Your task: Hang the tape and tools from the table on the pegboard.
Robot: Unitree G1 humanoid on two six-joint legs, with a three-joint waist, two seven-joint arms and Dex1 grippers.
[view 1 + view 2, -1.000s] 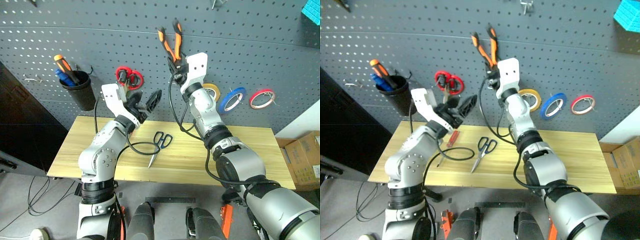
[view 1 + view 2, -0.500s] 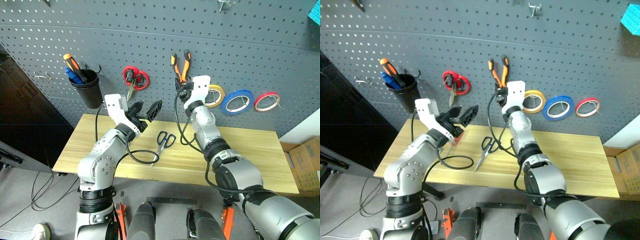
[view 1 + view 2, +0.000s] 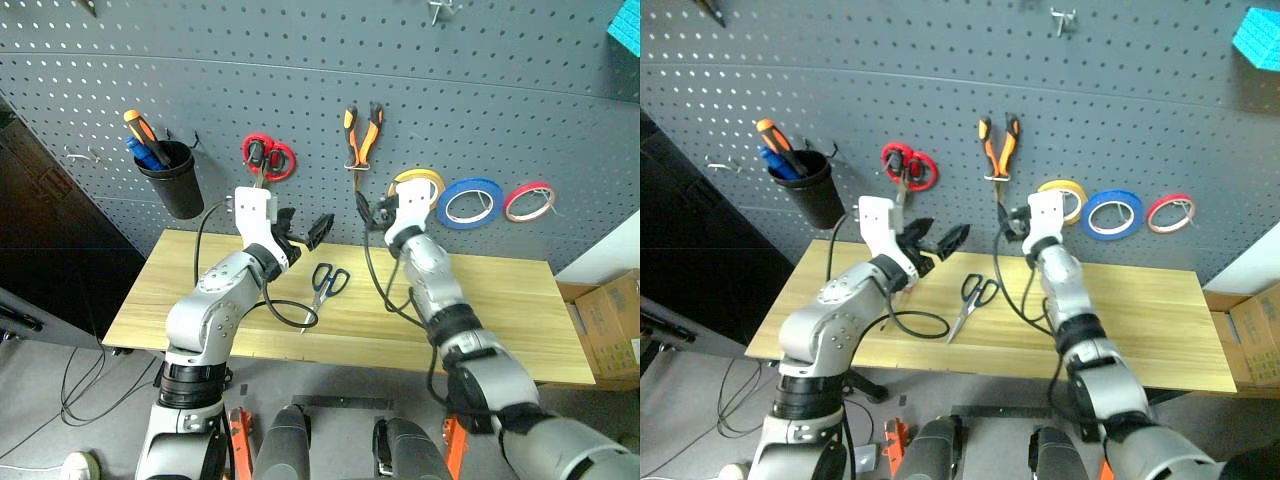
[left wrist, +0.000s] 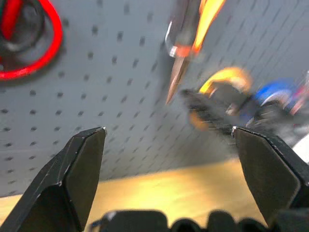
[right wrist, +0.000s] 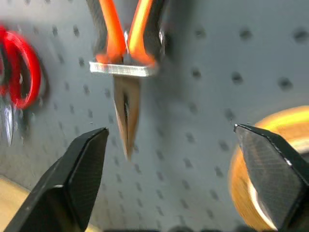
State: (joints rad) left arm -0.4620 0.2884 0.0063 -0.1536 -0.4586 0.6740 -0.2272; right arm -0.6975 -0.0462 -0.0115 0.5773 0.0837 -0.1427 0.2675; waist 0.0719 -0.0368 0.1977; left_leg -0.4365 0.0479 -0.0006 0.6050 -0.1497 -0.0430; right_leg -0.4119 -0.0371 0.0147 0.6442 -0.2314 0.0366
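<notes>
The blue loops (image 3: 330, 279) are close together, so I expect the blue-handled scissors (image 3: 319, 295) to stay almost shut, with the loops pointing up, when I pick them up by the blades.
The orange-and-black pliers (image 3: 360, 135) hang nose-down from a hook on the dark grey pegboard (image 3: 560, 110). My right gripper (image 3: 372, 212) sits just below them, open and empty; its wrist view shows the pliers (image 5: 126, 72) between the spread fingertips (image 5: 82, 159) but farther off. The blue tape ring (image 3: 470, 202) hangs on the pegboard to the right. The blue-handled scissors (image 3: 325, 283) lie on the wooden table (image 3: 500, 300), blades toward me. My left gripper (image 3: 305, 228) hovers open above the table, left of the scissors.
On the pegboard hang red-handled scissors (image 3: 265, 158), a yellow tape roll (image 3: 415, 185), a red tape ring (image 3: 527, 200) and a black cup of screwdrivers (image 3: 170, 180). A black cable loops from my left arm above the table (image 3: 290, 315). A cardboard box (image 3: 610, 320) stands at the right.
My right gripper opened and let go of the pliers, which now hang on the pegboard, and the arm dropped below them. The left gripper sank a little.
</notes>
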